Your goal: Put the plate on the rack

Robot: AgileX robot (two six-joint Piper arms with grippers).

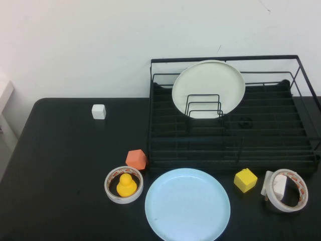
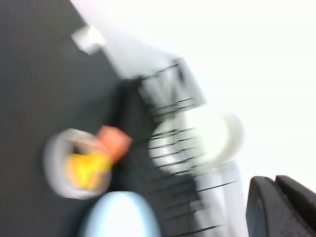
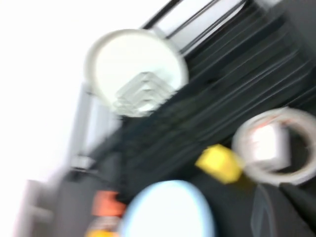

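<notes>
The blue plate (image 1: 188, 205) is lying flat in front of the rack, so my left gripper should first raise the rim (image 1: 149, 203) next to the duck's tape roll, and then my right gripper should take the plate.
The pale light-blue plate (image 1: 187, 205) lies flat on the black table, just in front of the black wire rack (image 1: 230, 145). A white plate (image 1: 208, 88) stands upright in the rack's middle wire loops. Neither arm shows in the high view. Only a dark part of my left gripper (image 2: 284, 207) shows at the edge of the left wrist view, well away from the blue plate (image 2: 121, 217) and the rack (image 2: 173, 143). A dark part of my right gripper (image 3: 286, 212) shows in the right wrist view, well away from the blue plate (image 3: 168, 210) and short of the rack (image 3: 222, 98).
An orange block (image 1: 136, 159) and a tape roll holding a yellow duck (image 1: 124, 185) sit left of the plate. A yellow cube (image 1: 245, 179) and a second tape roll (image 1: 286, 190) sit to its right. A white cube (image 1: 99, 111) lies far left.
</notes>
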